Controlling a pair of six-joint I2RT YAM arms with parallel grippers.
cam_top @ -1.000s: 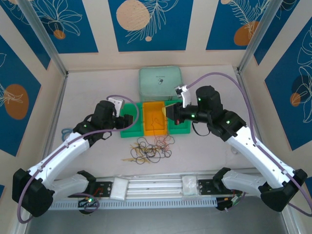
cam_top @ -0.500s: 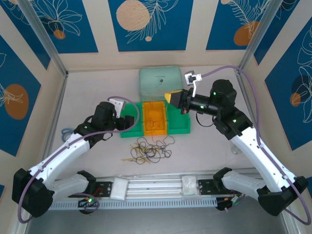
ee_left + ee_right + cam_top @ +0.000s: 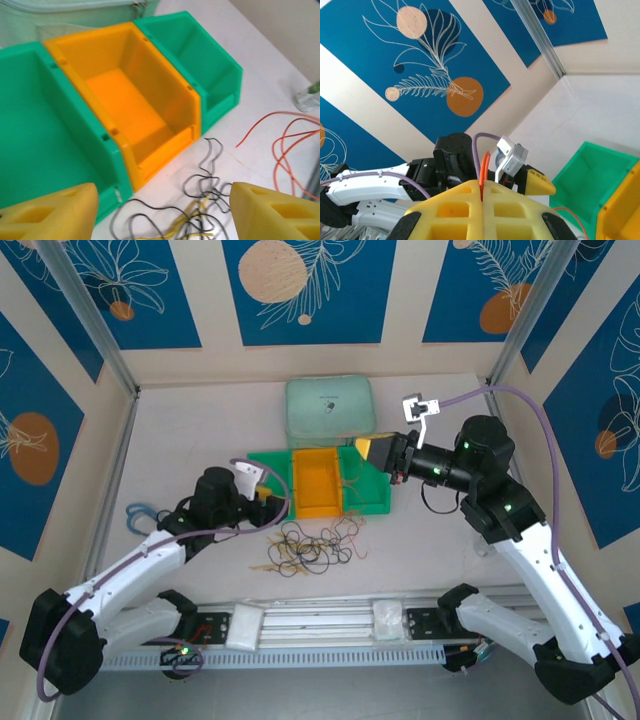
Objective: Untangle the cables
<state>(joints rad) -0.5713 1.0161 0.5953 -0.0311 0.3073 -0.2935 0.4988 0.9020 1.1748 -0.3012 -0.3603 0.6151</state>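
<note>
The orange-red cable's loops [image 3: 352,528] already hang clear of the loose black heap [image 3: 304,548], so my left gripper should grasp the orange-red cable next while my right gripper keeps its hold on it.
The black and pale yellow cables [image 3: 310,545] lie in a tangled heap in front of the bins, and the orange-red cable's loops hang clear of it. My left gripper [image 3: 268,498] hangs open just left of the heap. In the left wrist view its yellow fingers [image 3: 50,212] straddle black and yellow strands [image 3: 205,215] from above, and orange-red loops [image 3: 290,145] hang off to the right. My right gripper [image 3: 372,450] is raised over the right green bin. Its jaws are shut on an orange-red cable [image 3: 483,170], whose loop sticks up between the pads of the right gripper [image 3: 482,189].
Three bins stand side by side: a green one [image 3: 262,468], an orange one [image 3: 318,485] and a second green one [image 3: 372,498]. A mint box [image 3: 330,407] sits behind them. A small blue loop [image 3: 138,512] lies at the far left. The arm rail [image 3: 320,625] runs along the near edge.
My right gripper has risen and pulled back to the right from over the orange bin, still pinching the orange-red cable. My left gripper has dropped toward the heap.
</note>
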